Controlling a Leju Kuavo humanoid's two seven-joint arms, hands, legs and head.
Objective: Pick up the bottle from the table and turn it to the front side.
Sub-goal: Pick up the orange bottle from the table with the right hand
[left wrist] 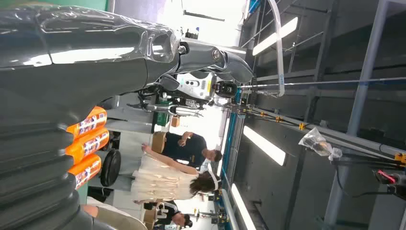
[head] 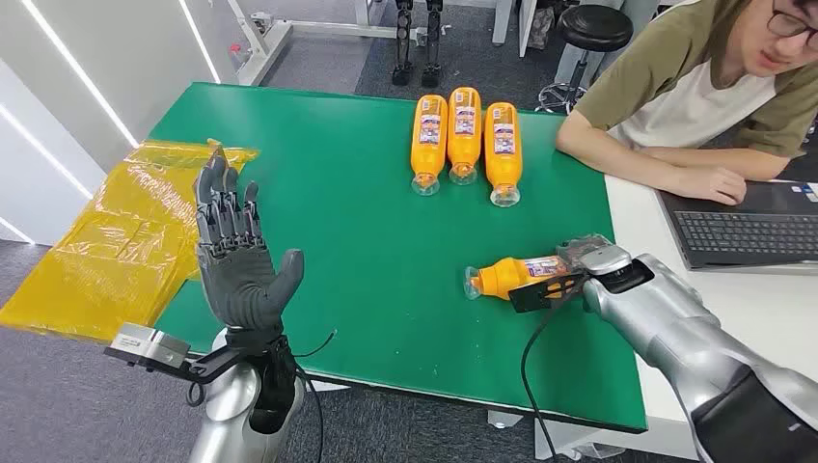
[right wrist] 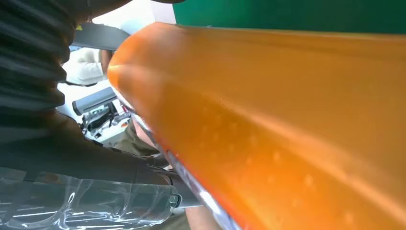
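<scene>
The small printed label [head: 544,267] is facing up, so the robot should expect a bigger blue-and-white label hidden underneath when it turns the orange bottle [head: 504,277] over.
An orange bottle [head: 514,275] with a printed label lies on its side on the green table [head: 367,251], near the right edge, cap end pointing left. My right hand [head: 590,264] is over its base end, open around it and not yet gripping; the wrist camera bracket hides the fingers. Up close, a gap shows between the bottle's orange body [right wrist: 287,134] and the hand's grey cover [right wrist: 33,72]. My left hand [head: 234,258] is raised above the table's left front corner, fingers spread, holding nothing.
Three more orange bottles [head: 464,135] lie side by side at the table's far side, seen also as orange bottles [left wrist: 88,143]. A person [head: 695,87] leans on the white desk beside a laptop [head: 748,231]. Yellow plastic sheeting [head: 116,241] hangs off the left edge.
</scene>
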